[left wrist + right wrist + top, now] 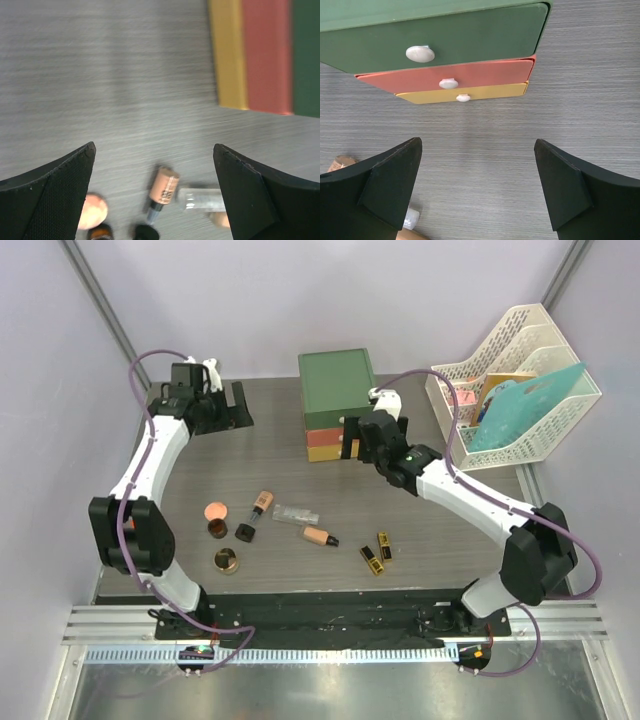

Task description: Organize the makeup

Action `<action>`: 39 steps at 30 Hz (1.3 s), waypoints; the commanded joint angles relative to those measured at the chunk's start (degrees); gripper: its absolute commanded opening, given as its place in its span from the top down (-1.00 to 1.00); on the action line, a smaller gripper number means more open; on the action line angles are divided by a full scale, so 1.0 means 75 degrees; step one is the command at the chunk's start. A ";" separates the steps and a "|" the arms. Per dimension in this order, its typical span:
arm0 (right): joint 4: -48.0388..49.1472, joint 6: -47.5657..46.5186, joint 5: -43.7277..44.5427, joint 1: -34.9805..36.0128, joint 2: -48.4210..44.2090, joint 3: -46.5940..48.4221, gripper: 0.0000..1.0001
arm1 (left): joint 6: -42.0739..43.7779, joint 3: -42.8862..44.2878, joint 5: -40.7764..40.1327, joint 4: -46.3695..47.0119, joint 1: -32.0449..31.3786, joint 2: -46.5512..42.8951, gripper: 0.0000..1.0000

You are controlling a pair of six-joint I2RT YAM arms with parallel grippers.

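The green drawer (480, 36) is closed to the makeup, so my left gripper should keep the top of the drawer box still while my right gripper pulls the white knob (420, 54).
The makeup lies on the near middle of the table: a round peach compact (215, 510), a brown jar (217, 528), a gold jar (227, 561), a peach tube with a black cap (256, 512), a clear tube (296, 513), a second peach tube (320, 536) and two gold-black lipsticks (372, 559) (384, 545). My left gripper (228, 408) is open and empty at the back left, far from them. Its view shows the peach tube (164, 186), the clear tube (202, 198) and the compact (92, 211) between its fingers (60, 185). My right gripper (348, 440) is open and empty in front of the drawer box.
The green-orange-yellow drawer box (335, 400) stands at the back centre with all three drawers shut (450, 75), each with a white knob. A white file rack (520, 380) with folders stands at the back right. Grey walls close in both sides.
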 commanded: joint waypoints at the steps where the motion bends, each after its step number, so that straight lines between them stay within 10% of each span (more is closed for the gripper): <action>1: 0.0268 -0.0139 0.0271 0.0049 0.0164 0.0450 -0.99 | -0.0546 0.0034 0.1436 0.1481 -0.0066 -0.0681 -0.99; 17: 0.2400 0.0130 -0.0092 0.0049 0.0809 0.0427 -0.61 | -0.1767 0.3138 0.2247 0.2293 -0.1857 0.1647 0.97; 32: 0.4580 -0.1487 -0.0396 0.0060 0.1090 -0.0569 -0.71 | -0.2880 0.4639 0.2141 0.2140 -0.2269 0.3713 1.00; 39: 0.5084 -0.1453 -0.0280 0.0072 0.1348 -0.0616 -0.45 | -0.2997 0.4804 0.2224 0.1870 -0.2269 0.4065 1.00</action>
